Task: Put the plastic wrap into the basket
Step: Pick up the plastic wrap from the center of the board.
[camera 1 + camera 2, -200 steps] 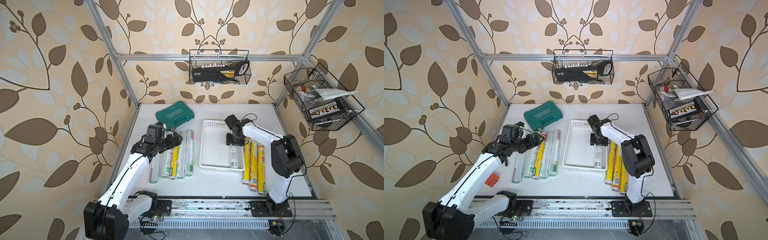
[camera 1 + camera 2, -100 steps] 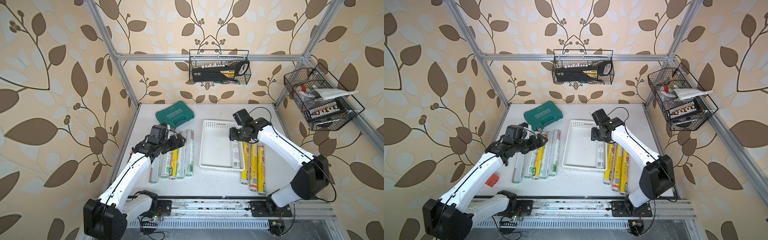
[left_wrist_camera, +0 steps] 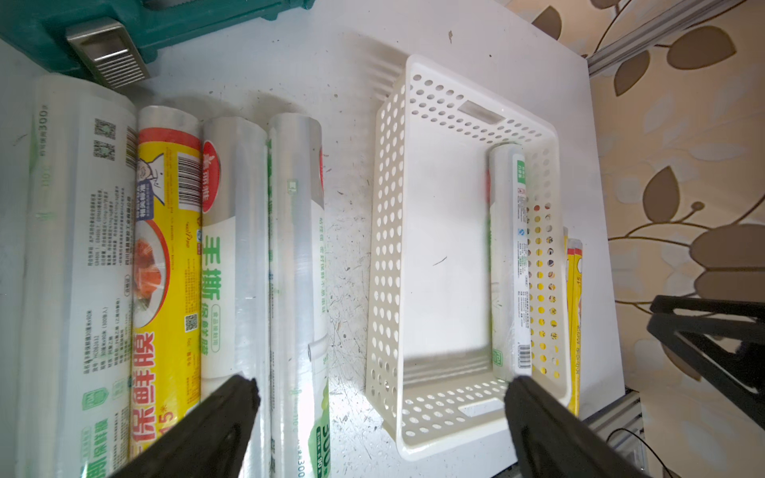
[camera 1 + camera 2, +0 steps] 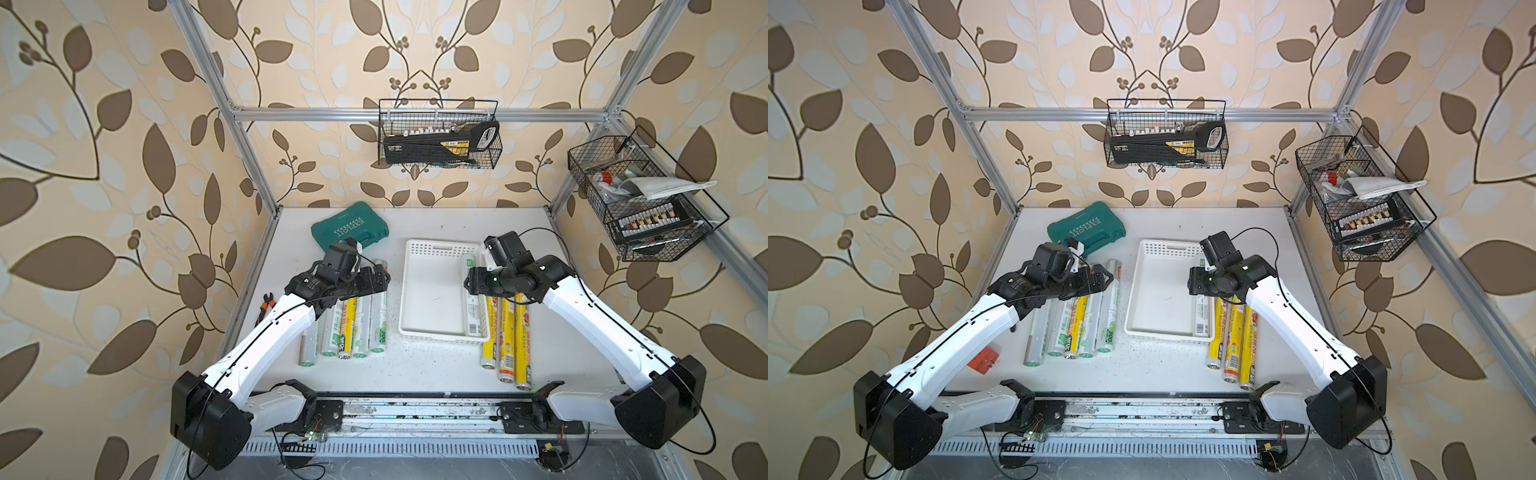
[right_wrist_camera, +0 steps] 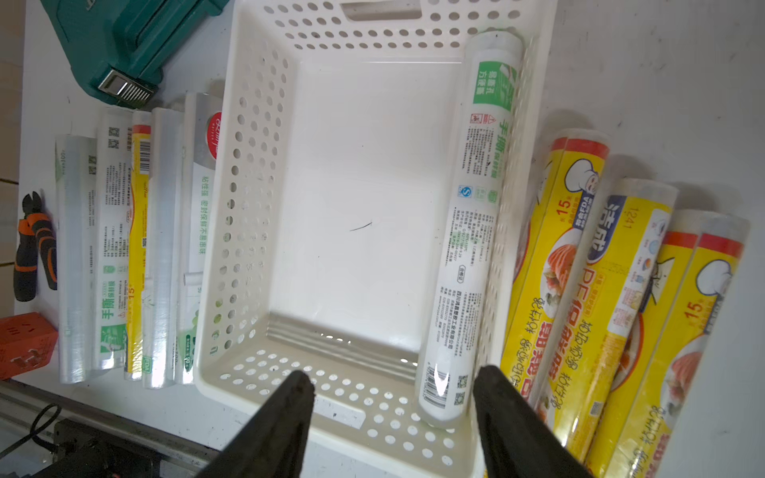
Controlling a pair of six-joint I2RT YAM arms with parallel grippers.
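I can see a free gap (image 4: 392, 318) between the roll beside the basket and the basket's side, so I should keep lowering my left gripper until its open fingers are on both sides of that roll (image 4: 379, 320), then close it.
The white basket (image 4: 432, 299) (image 4: 1163, 299) stands mid-table. One silvery-white roll of plastic wrap (image 4: 472, 318) (image 5: 467, 231) lies inside it along its right wall. Several rolls (image 4: 359, 328) (image 3: 232, 256) lie side by side left of the basket, one of them yellow. Three yellow rolls (image 4: 505, 332) (image 5: 588, 289) lie right of it. My left gripper (image 4: 378, 277) (image 3: 381, 383) hangs open over the far ends of the left rolls, holding nothing. My right gripper (image 4: 469, 283) (image 5: 393, 376) hovers open above the roll in the basket, its fingers apart and empty.
A green tool case (image 4: 349, 226) lies behind the left rolls. Pliers (image 4: 266, 303) and an orange block (image 4: 983, 360) sit at the table's left edge. Black wire baskets hang on the back wall (image 4: 438, 137) and right wall (image 4: 640, 199).
My right arm has swung its elbow out to the right, and its gripper has drawn back and widened above the roll in the basket. My left gripper has shifted slightly toward the basket.
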